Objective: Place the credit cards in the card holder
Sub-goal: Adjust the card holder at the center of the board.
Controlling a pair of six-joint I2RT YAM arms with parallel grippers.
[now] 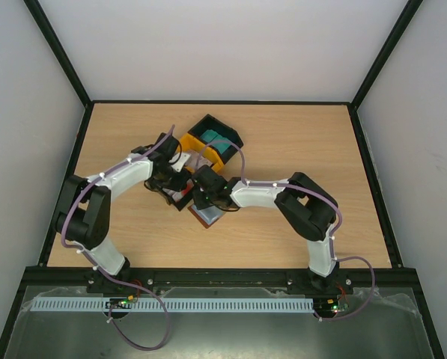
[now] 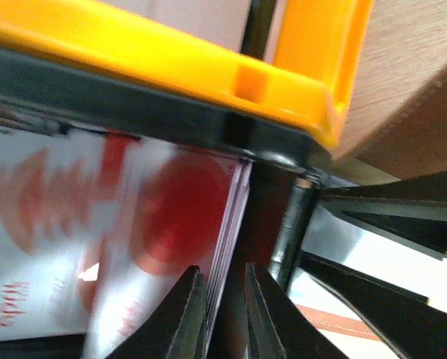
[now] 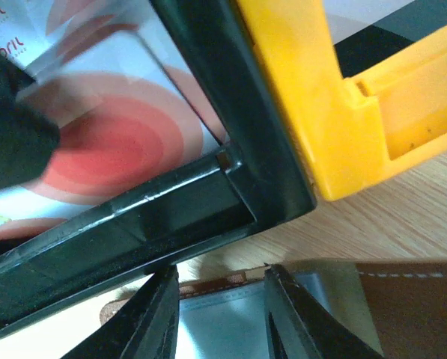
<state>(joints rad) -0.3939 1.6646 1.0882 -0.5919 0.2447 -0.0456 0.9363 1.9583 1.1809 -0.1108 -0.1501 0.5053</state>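
My left gripper should open because the credit cards (image 2: 230,213) lie slanted across its fingers, then pinch their edge (image 2: 219,273) squarely and raise them to my right gripper.
White credit cards (image 2: 171,217) with red circles stand as a stack in a black bin (image 2: 171,112). My left gripper (image 2: 224,299) is down in that bin, closed to a narrow gap with the stack's edge between its fingers. The same cards (image 3: 111,149) show in the right wrist view. The brown card holder (image 3: 410,307) lies open on the table just in front of the bin (image 3: 171,217). My right gripper (image 3: 216,299) stands open over its clear pocket, one finger on each side. From above, both grippers (image 1: 177,187) (image 1: 206,203) meet at mid-table, with the card holder (image 1: 208,219) under the right one.
A yellow bin (image 1: 212,155) touches the card bin's far side. Behind the yellow one, a second black bin (image 1: 227,137) holds teal cards (image 1: 216,137). Both arms crowd together around the bins. Black frame rails edge the wooden table (image 1: 298,142).
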